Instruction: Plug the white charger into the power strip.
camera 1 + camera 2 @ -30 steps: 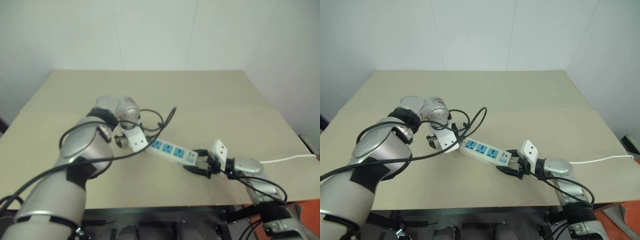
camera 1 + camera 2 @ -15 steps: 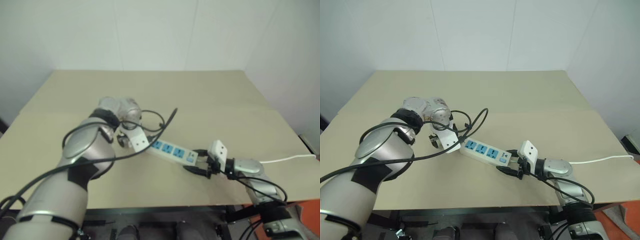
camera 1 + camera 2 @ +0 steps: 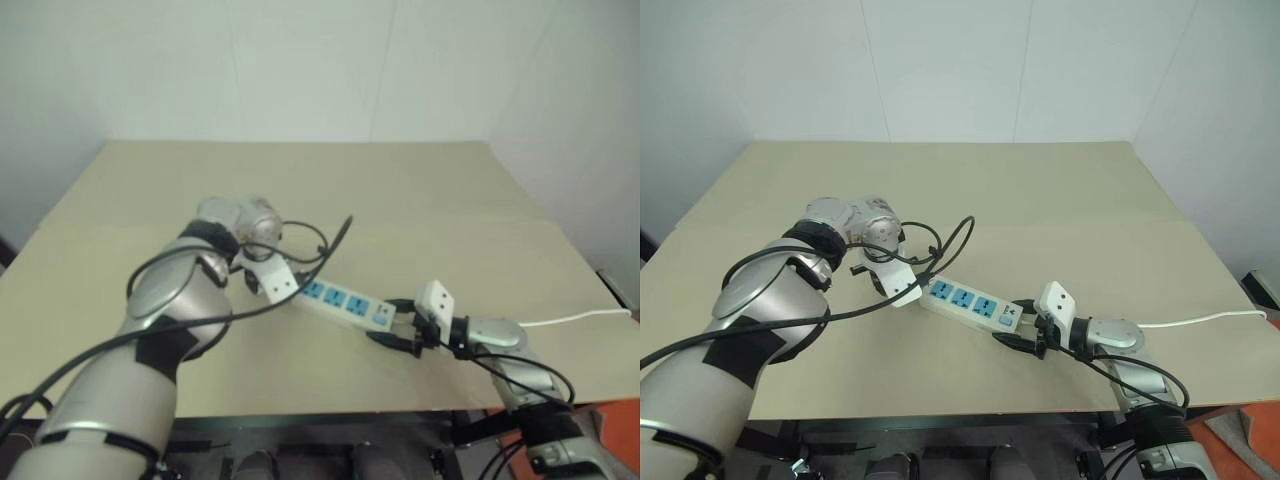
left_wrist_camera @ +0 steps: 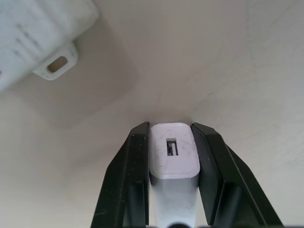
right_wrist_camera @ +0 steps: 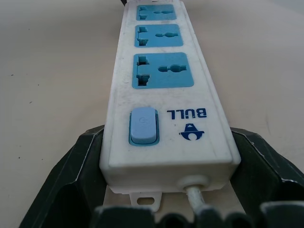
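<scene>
The outlets face up and the robot's left gripper points steeply down on the white charger point(image 4: 175, 156), so the robot should raise the gripper and turn it level over the switch-side outlet point(image 3: 985, 306).
The white charger point(image 4: 173, 154) stands on the table, pinched between the two black fingers point(image 4: 135, 161) of my left gripper point(image 4: 170, 129), which is shut on it and points steeply down. In the eye views this gripper point(image 3: 882, 284) sits just off the left end of the power strip point(image 3: 965, 298), a white bar with three blue outlets lying slantwise on the table. My right gripper point(image 3: 1025, 336) holds the strip's cord end point(image 5: 164, 156), one finger point(image 5: 71, 180) pressed to each side of it.
The tan table point(image 3: 1040, 190) stretches wide behind the strip. The strip's thin white cord point(image 3: 1200, 320) runs off to the right edge. Black cables point(image 3: 940, 245) loop from my left wrist over the strip's left end.
The left gripper's fingers have closed onto the charger. Both arms and the power strip have stayed where they were.
</scene>
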Controlling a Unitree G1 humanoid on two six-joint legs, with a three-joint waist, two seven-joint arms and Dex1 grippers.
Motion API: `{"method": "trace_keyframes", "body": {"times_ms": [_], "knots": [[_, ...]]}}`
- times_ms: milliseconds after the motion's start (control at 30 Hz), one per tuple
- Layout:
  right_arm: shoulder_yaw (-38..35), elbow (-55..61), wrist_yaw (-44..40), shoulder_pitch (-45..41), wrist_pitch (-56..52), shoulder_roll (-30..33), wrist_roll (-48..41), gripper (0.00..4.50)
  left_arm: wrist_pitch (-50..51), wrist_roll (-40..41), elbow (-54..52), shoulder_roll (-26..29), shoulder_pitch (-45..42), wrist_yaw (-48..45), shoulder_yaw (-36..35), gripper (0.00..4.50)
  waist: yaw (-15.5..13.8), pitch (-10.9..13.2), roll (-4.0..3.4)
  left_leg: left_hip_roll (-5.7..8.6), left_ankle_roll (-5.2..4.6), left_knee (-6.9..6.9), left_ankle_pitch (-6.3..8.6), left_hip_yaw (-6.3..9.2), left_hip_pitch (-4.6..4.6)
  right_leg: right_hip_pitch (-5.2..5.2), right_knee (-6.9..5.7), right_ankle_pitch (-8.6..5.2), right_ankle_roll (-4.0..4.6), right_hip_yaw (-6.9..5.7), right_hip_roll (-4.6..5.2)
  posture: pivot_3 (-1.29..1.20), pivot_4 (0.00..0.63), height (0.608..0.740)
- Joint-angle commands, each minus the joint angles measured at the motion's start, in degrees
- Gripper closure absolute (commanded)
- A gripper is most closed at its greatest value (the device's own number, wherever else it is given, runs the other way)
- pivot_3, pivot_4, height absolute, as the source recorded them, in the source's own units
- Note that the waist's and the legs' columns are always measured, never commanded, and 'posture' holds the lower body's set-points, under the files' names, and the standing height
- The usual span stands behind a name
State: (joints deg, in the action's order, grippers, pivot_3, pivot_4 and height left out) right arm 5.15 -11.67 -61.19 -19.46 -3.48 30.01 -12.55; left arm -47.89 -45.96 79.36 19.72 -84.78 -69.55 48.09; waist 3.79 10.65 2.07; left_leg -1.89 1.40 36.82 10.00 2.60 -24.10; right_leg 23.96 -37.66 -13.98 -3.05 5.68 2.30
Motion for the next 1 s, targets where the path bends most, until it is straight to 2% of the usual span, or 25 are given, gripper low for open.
{"method": "trace_keyframes", "body": {"times_ms": [33,200,300,400,567,667,733,833,1000], "knots": [[2.5,-1.6,-0.4,1.8,-0.7,1.0,2.6,1.09,0.1,1.0,-0.7,0.5,-2.0,1.2,-2.3,3.49,0.0,0.0,0.01,0.0,0.0,0.0,0.0,0.0,0.0,0.0,0.0,0.0,0.0,0.0,0.0,0.0,0.15,0.74],[2.4,-1.7,-1.8,1.0,-0.9,1.8,2.0,1.09,-0.5,13.0,-1.3,1.3,-6.2,-9.1,-14.1,3.49,0.0,0.0,0.01,0.0,0.0,0.0,0.0,0.01,-0.02,0.01,0.01,0.0,0.0,-0.03,0.0,0.0,0.15,0.74],[2.5,-2.4,-3.3,-0.3,-0.9,2.3,1.5,1.09,0.9,22.6,-2.0,2.2,-7.7,-19.9,-22.8,3.49,0.0,0.0,0.0,0.0,0.01,0.01,0.0,0.01,-0.05,0.03,0.01,0.0,0.0,-0.05,0.0,0.0,0.15,0.74],[2.8,-5.7,-5.9,-3.0,0.4,2.8,1.4,1.09,5.8,34.4,-2.0,3.3,-7.9,-23.0,-27.8,3.49,0.2,0.0,-0.02,-0.01,0.0,0.01,0.0,0.0,-0.01,0.02,-0.01,-0.01,0.0,-0.05,0.01,0.0,0.15,0.74],[4.7,-14.2,-11.3,-9.1,5.5,2.8,2.9,1.09,24.3,56.3,-8.5,5.7,-2.0,-23.0,-32.4,3.49,0.5,0.0,-0.03,-0.01,0.0,0.09,0.0,0.01,0.11,-0.03,-0.22,-0.03,-0.05,-0.04,0.01,0.0,0.15,0.74],[5.6,-19.3,-13.7,-12.1,8.8,2.4,3.6,1.09,33.0,66.5,-14.0,6.9,3.7,-23.0,-34.3,3.49,0.5,0.0,-0.03,-0.02,0.0,0.09,0.0,0.01,0.3,-0.12,-0.36,-0.05,-0.05,-0.01,-0.01,0.0,0.15,0.74],[6.5,-22.9,-15.1,-14.1,11.2,2.0,4.6,1.09,42.6,73.8,-16.8,6.4,7.4,-23.0,-38.9,3.49,0.5,0.0,-0.03,-0.03,0.0,0.11,0.0,0.05,0.33,-0.17,-0.38,-0.05,-0.04,-0.05,-0.01,0.0,0.15,0.74],[7.5,-27.9,-16.7,-16.8,14.3,1.2,5.7,1.09,48.7,78.6,-21.5,6.2,13.5,-23.0,-41.5,3.49,0.5,0.0,-0.03,-0.02,0.0,0.17,0.0,0.1,0.4,-0.31,-0.36,-0.05,-0.04,-0.1,-0.01,0.0,0.15,0.74],[8.0,-33.8,-17.3,-19.4,17.4,-0.6,7.1,1.09,51.3,77.1,-24.1,3.8,18.9,-23.0,-43.6,3.49,0.5,0.0,-0.02,-0.02,0.01,0.15,0.0,0.16,0.95,-0.89,-0.26,-0.06,-0.02,-0.17,-0.01,0.0,0.15,0.74]]}}
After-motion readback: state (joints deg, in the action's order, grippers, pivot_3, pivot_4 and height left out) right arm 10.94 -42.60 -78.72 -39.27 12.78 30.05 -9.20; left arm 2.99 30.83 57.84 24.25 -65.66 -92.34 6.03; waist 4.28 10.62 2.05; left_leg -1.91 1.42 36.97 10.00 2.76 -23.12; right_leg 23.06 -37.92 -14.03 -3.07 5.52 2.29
